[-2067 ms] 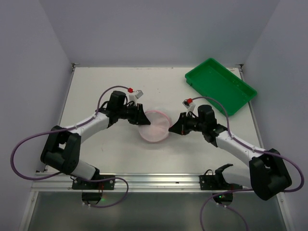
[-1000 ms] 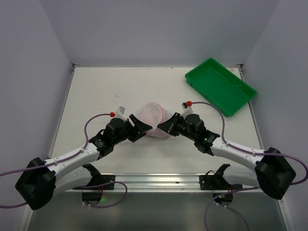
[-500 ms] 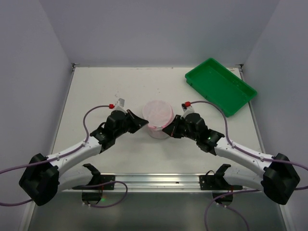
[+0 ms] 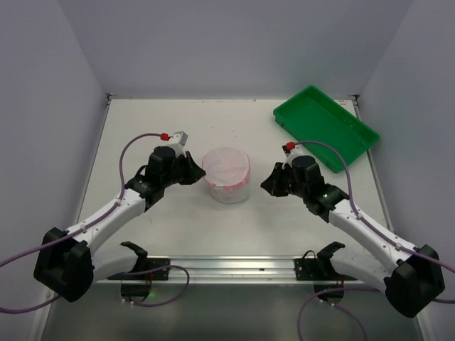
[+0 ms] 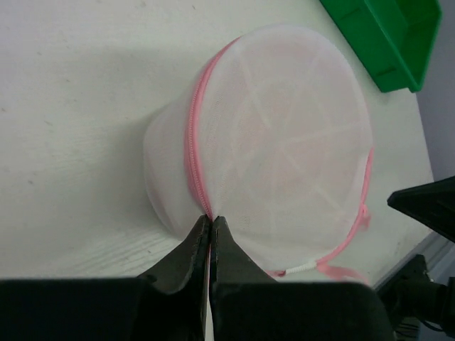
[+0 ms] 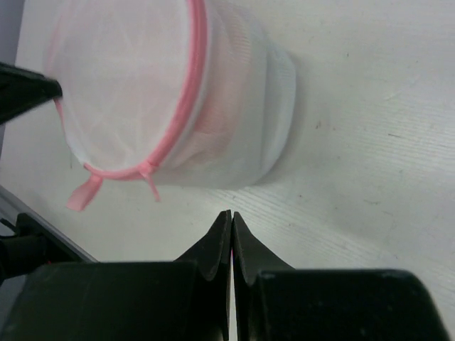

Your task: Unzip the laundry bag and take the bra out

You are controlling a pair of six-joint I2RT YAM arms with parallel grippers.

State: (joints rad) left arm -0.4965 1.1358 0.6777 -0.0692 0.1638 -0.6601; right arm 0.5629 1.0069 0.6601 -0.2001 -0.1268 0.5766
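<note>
The zip's white end is on the bag's near rim, past my left gripper's fingers. My right gripper should grab the small pink pull tab on the bag's rim and help turn the bag.
The laundry bag stands upright mid-table, a white mesh drum with a pink zip round its lid. My left gripper is at the bag's left rim. In the left wrist view its tips are shut on the pink zip seam of the bag. My right gripper is shut and empty above the table to the bag's right, clear of it. Its tips point at the bag across bare table. A pink ribbon tab hangs off the zip. A faint pink tint shows through the mesh; the bra itself is hidden.
A green plastic tray sits at the far right corner, also showing in the left wrist view as the tray. Grey walls close in the table on three sides. A metal rail runs along the near edge.
The bag went from tilted between both grippers to upright. My left gripper closed at its left rim. My right gripper let go and drew back to the right.
</note>
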